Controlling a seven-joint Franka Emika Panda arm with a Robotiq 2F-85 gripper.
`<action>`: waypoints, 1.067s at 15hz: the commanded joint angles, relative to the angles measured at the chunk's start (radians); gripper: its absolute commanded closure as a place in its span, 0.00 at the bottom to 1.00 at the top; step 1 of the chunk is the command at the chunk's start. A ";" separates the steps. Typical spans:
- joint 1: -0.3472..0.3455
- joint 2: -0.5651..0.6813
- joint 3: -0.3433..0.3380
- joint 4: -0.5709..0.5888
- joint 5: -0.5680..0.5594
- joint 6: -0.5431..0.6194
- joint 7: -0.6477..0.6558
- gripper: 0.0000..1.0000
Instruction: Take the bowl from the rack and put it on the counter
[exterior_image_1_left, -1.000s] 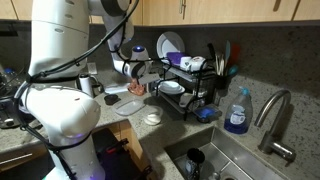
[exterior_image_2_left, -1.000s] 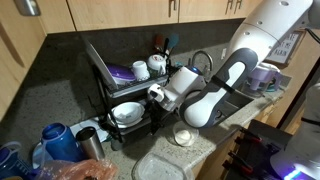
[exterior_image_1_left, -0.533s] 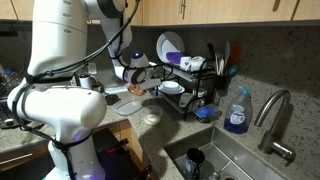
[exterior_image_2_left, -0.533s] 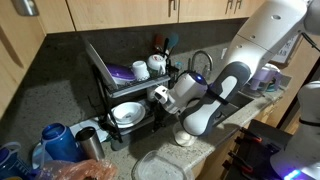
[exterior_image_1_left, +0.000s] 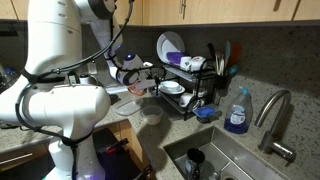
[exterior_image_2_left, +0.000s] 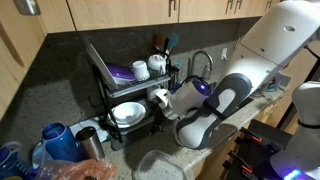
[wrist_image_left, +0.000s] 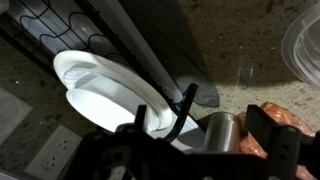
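My open fingers have the rack's black end bar (wrist_image_left: 183, 112) between them and the white bowl, so my gripper should turn and move toward the bowl's far rim (wrist_image_left: 66, 68) to stay clear of the bar.
The small pale bowl (exterior_image_1_left: 150, 117) stands on the speckled counter (exterior_image_1_left: 176, 132) in front of the black wire rack (exterior_image_1_left: 190, 82). In the exterior view from the rack's side my arm hides it. My gripper (exterior_image_1_left: 138, 76) hangs open and empty above and to the left of the bowl, near the rack's lower tier (exterior_image_2_left: 120, 100). In the wrist view the jaws (wrist_image_left: 200, 125) are spread wide with nothing between them. Behind them lie the wider white bowl (wrist_image_left: 100, 90) under the rack wires (wrist_image_left: 60, 25) and a steel cup (wrist_image_left: 222, 135).
An upright white-and-purple plate (exterior_image_1_left: 168, 47) and mugs sit on the rack's top tier. The wider white bowl (exterior_image_2_left: 127, 113) is on the lower tier. A clear lid (exterior_image_1_left: 126, 105) lies on the counter. A soap bottle (exterior_image_1_left: 237, 112), faucet (exterior_image_1_left: 275, 118) and sink (exterior_image_1_left: 230, 160) are to the right.
The gripper has moved down slightly, staying near the bowl on the counter. The arm's elbow has swung in front of the bowl in one exterior view.
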 joint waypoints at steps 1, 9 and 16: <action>0.154 0.011 -0.152 0.044 0.109 0.000 -0.004 0.00; 0.271 0.068 -0.237 0.088 0.175 -0.002 0.053 0.00; 0.301 0.158 -0.270 0.158 0.180 -0.002 0.163 0.00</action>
